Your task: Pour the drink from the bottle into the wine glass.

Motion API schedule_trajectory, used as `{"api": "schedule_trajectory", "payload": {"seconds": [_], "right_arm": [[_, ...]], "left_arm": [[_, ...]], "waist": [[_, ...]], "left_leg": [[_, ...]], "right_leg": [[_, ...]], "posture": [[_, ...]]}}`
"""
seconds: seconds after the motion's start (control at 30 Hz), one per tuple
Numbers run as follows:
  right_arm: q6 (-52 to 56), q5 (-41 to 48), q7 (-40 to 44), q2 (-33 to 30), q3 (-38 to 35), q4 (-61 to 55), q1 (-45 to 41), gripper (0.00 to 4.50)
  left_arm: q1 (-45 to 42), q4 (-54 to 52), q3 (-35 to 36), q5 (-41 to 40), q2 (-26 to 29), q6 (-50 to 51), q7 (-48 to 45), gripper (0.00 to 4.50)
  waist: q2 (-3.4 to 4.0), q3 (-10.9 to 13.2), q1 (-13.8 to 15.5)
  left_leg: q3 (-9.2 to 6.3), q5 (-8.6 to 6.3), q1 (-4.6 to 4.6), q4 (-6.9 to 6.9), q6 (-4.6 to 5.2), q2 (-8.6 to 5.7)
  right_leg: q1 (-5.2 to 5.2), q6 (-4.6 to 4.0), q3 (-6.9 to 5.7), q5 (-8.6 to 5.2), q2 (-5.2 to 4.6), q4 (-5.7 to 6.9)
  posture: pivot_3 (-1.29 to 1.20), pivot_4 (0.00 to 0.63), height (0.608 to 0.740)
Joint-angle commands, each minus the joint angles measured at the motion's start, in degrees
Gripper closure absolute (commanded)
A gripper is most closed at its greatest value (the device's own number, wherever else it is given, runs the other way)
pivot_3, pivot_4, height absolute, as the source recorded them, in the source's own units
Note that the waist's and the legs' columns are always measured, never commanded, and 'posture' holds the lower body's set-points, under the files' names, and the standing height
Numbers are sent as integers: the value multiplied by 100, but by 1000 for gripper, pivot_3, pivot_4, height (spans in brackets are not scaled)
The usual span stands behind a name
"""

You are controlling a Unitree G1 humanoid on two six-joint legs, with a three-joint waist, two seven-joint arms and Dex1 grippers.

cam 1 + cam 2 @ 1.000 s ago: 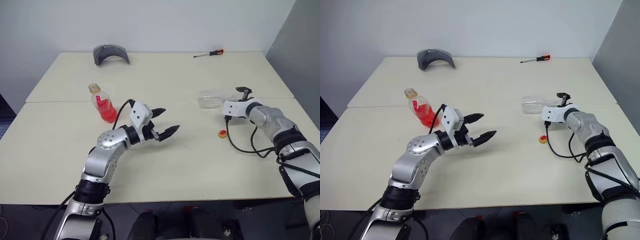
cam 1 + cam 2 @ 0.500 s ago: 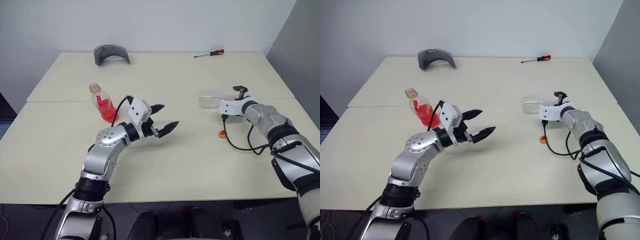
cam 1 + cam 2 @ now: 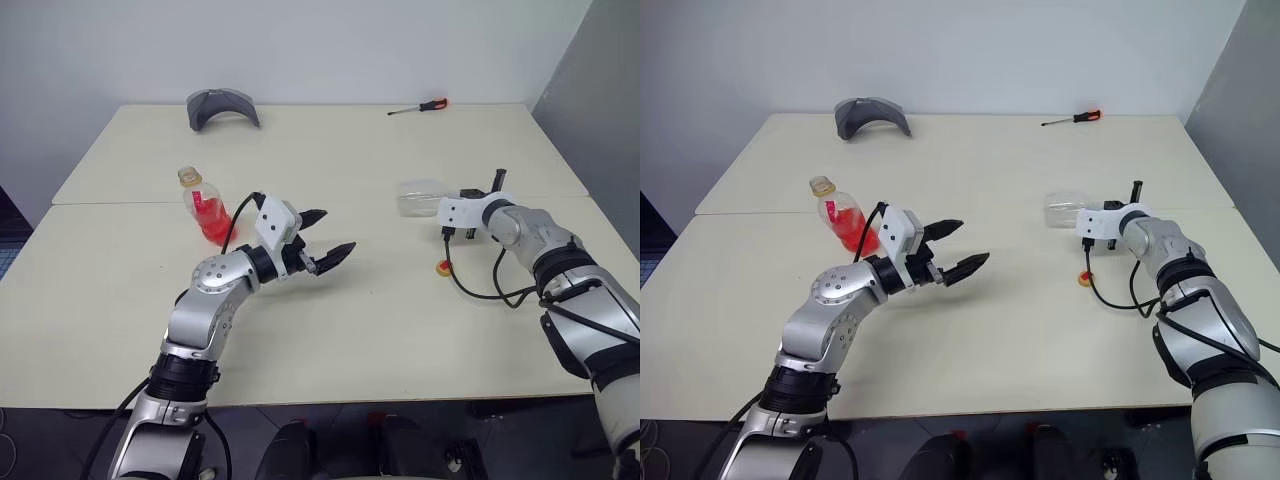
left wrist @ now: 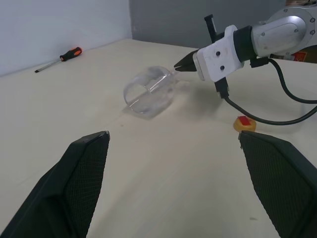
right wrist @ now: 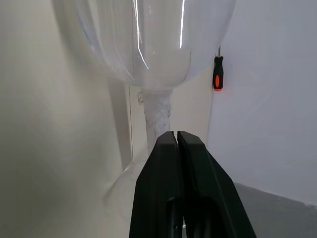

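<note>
The wine glass's stem (image 5: 157, 113) runs alongside my right gripper's closed fingers. I should open them, straddle the stem (image 5: 155, 127) and close before I set the wine glass upright.
The wine glass (image 3: 418, 197) lies on its side on the table at the right, empty, with its stem toward my right gripper (image 5: 177, 134). That gripper is shut, finger against finger, its tips right at the stem (image 5: 157, 111); the stem runs past beside them, not between them. The bottle (image 3: 205, 210) stands upright at the left with no cap on, and the red drink (image 3: 213, 228) fills its lower half. My left gripper (image 3: 335, 230) hovers open and empty over the table, just right of the bottle. The yellow-and-red cap (image 3: 444, 267) lies below the right gripper.
A red-handled screwdriver (image 3: 418, 106) lies at the table's far right edge, and a grey curved object (image 3: 222, 105) at the far left. A black cable (image 3: 470, 290) loops on the table under my right forearm. A seam (image 3: 120, 203) joins two tabletops.
My right gripper has closed its fingers at the glass's stem. The glass, the bottle and my left arm have stayed where they were.
</note>
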Motion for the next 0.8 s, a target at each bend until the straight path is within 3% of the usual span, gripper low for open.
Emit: {"api": "schedule_trajectory", "payload": {"seconds": [0.03,0.2,0.27,0.37,0.67,0.8], "right_arm": [[-7,4,-67,-42,18,-1,-229,4461],[-43,11,-19,-65,9,0,-204,4461],[-66,106,77,-73,-72,-1,-192,4121],[-91,127,126,-82,-82,-7,-192,3251],[47,-23,70,-69,57,40,-160,30],[94,-7,86,-50,30,60,-167,30]], "left_arm": [[-122,-89,67,4,-27,-123,-3,0],[-129,-82,55,7,-46,-143,-1,0],[-125,-92,57,6,-45,-147,-2,0],[-139,-66,63,10,-34,-162,-16,0],[-176,5,65,31,-38,-174,14,0],[-178,-6,56,19,-27,-159,-7,0]], "waist": [[0,0,0],[0,0,0],[0,0,0],[0,0,-1],[0,0,-1],[0,0,-1]], "left_leg": [[0,0,0,0,0,0],[-1,0,0,0,0,0],[-1,0,0,0,0,0],[-1,0,0,0,0,0],[0,0,0,0,0,0],[0,0,0,0,0,0]], "right_leg": [[0,0,0,0,0,0],[0,0,-1,0,0,0],[0,0,0,0,0,0],[0,0,0,0,0,0],[0,0,0,0,0,0],[0,0,0,0,0,0]], "posture": [[0,150,740],[0,150,740],[0,150,740],[0,150,740],[0,150,740],[0,150,740]]}}
